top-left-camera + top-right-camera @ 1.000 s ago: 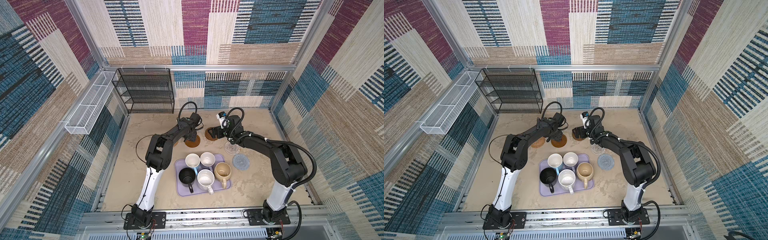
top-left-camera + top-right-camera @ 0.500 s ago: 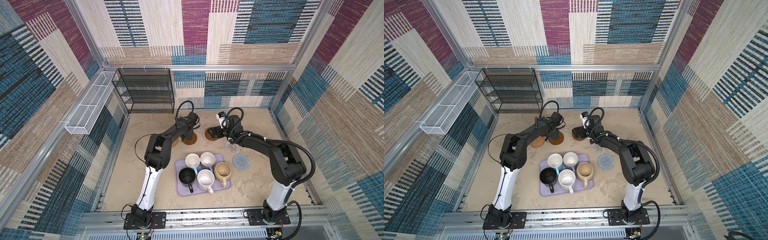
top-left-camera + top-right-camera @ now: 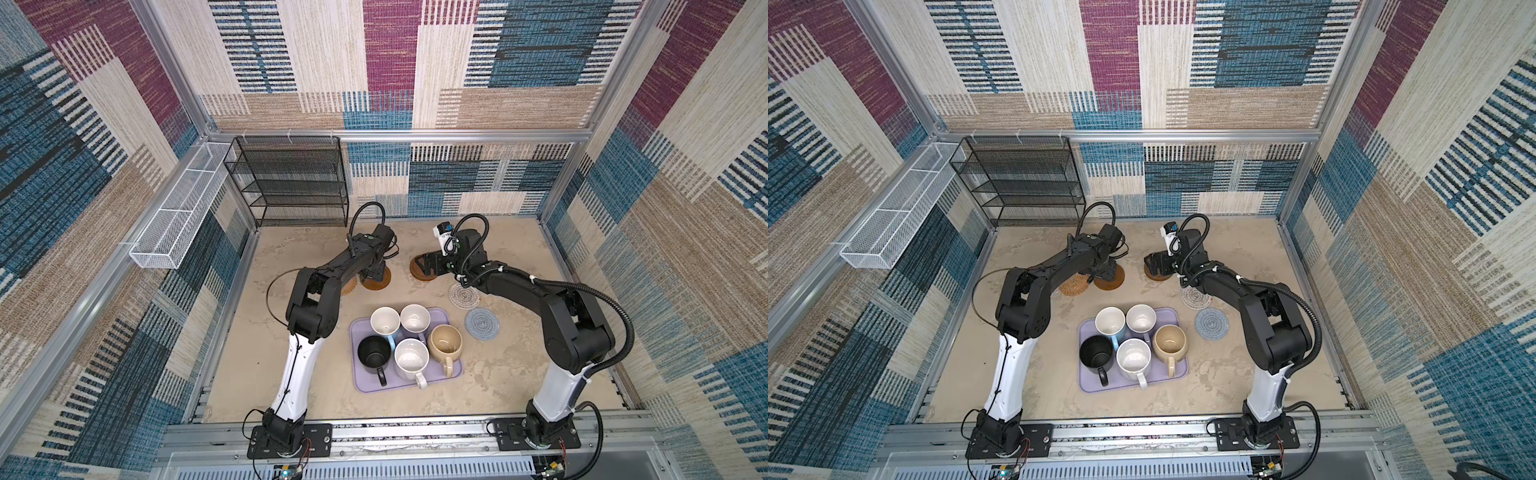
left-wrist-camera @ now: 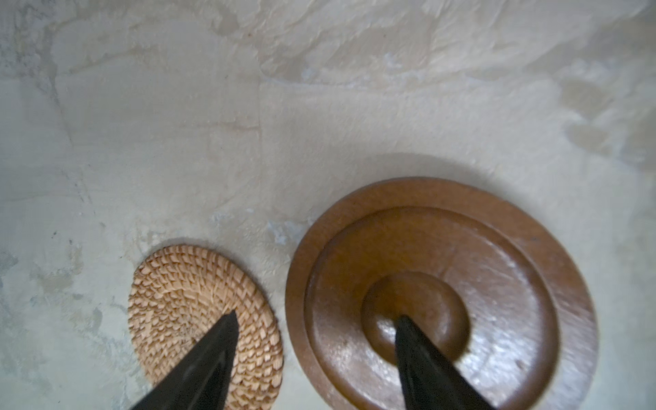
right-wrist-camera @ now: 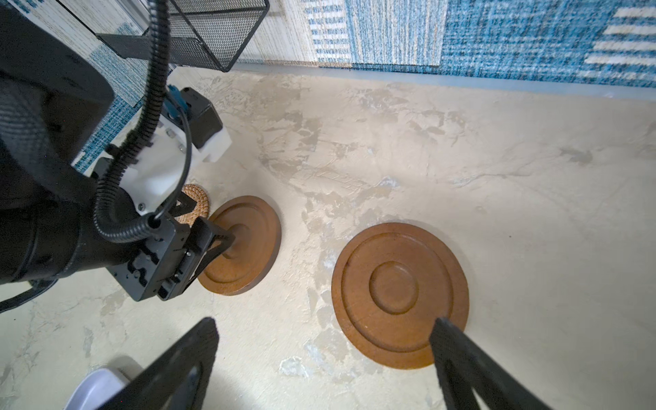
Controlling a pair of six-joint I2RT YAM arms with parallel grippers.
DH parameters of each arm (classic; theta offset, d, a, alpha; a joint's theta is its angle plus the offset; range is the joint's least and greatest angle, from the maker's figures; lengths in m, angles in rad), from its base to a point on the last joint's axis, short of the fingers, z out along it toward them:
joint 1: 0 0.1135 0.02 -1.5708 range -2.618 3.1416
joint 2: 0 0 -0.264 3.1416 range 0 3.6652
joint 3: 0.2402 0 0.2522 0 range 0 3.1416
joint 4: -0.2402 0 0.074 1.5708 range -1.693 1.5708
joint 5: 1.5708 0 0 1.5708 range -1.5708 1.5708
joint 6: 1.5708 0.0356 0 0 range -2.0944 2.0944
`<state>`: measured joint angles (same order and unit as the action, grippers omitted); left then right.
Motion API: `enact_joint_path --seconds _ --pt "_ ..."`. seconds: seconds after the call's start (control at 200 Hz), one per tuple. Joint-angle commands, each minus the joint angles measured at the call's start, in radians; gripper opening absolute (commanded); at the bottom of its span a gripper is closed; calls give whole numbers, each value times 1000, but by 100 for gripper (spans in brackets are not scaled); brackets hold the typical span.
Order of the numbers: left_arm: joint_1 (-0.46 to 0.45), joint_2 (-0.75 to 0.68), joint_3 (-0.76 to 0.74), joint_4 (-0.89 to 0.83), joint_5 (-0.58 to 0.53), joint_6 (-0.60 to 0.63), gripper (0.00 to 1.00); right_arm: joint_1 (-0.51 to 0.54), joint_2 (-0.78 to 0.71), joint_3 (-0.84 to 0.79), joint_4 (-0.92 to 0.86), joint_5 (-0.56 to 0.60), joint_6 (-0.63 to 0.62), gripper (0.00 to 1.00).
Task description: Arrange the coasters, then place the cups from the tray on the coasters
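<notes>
The robot's right gripper needs to slide the second brown coaster closer [image 5: 395, 288], because it lies well away from the first brown coaster beside the rattan coaster.
In both top views the lavender tray [image 3: 360, 385] [image 3: 1088, 386] holds several cups: light blue [image 3: 385, 321], lavender [image 3: 414, 319], black [image 3: 374, 351], speckled white [image 3: 411, 359], beige [image 3: 445, 341]. Behind it lie the coasters: rattan [image 3: 348, 285] [image 4: 184, 301], a brown one [image 3: 379, 280] [image 4: 497, 277], a second brown one [image 3: 417, 270] [image 5: 399, 294], white crochet [image 3: 463, 296], grey-blue crochet [image 3: 482, 323]. My left gripper [image 3: 374, 272] [image 4: 316, 317] is open, one fingertip on the first brown coaster's centre, the other over the rattan. My right gripper [image 3: 428, 264] [image 5: 323, 323] hangs open at the second brown coaster's edge.
A black wire shelf [image 3: 291, 183] stands against the back wall at the left. A white wire basket [image 3: 174, 216] hangs on the left wall. Patterned walls close the table in on three sides.
The left gripper has slid the brown coaster a little to the left and back, closer to the rattan one. The right arm has stayed still.
</notes>
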<state>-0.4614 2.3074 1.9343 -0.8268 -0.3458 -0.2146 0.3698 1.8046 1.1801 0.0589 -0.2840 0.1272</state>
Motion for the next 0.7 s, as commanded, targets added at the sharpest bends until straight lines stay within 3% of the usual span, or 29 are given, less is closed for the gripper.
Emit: enact_joint_path --seconds 0.0,0.225,0.381,0.461,0.536,0.626,0.696 --pt "0 -53 -10 20 60 -25 76 0 -20 -9 13 -3 9 96" --pt "0 -226 -67 41 135 -61 85 1 -59 -7 -25 5 44 93" --pt "0 -446 -252 138 214 -98 98 1 -74 5 -83 57 70 93" --pt "0 -553 -373 210 263 -113 98 1 -59 17 -98 55 72 92" --pt "0 -641 -471 270 317 -132 99 2 -32 33 -111 39 69 87" --pt "0 -712 -559 323 398 -151 99 2 16 70 -131 -4 48 71" --pt "1 -744 -613 363 456 -167 98 1 63 109 -154 -8 42 65"
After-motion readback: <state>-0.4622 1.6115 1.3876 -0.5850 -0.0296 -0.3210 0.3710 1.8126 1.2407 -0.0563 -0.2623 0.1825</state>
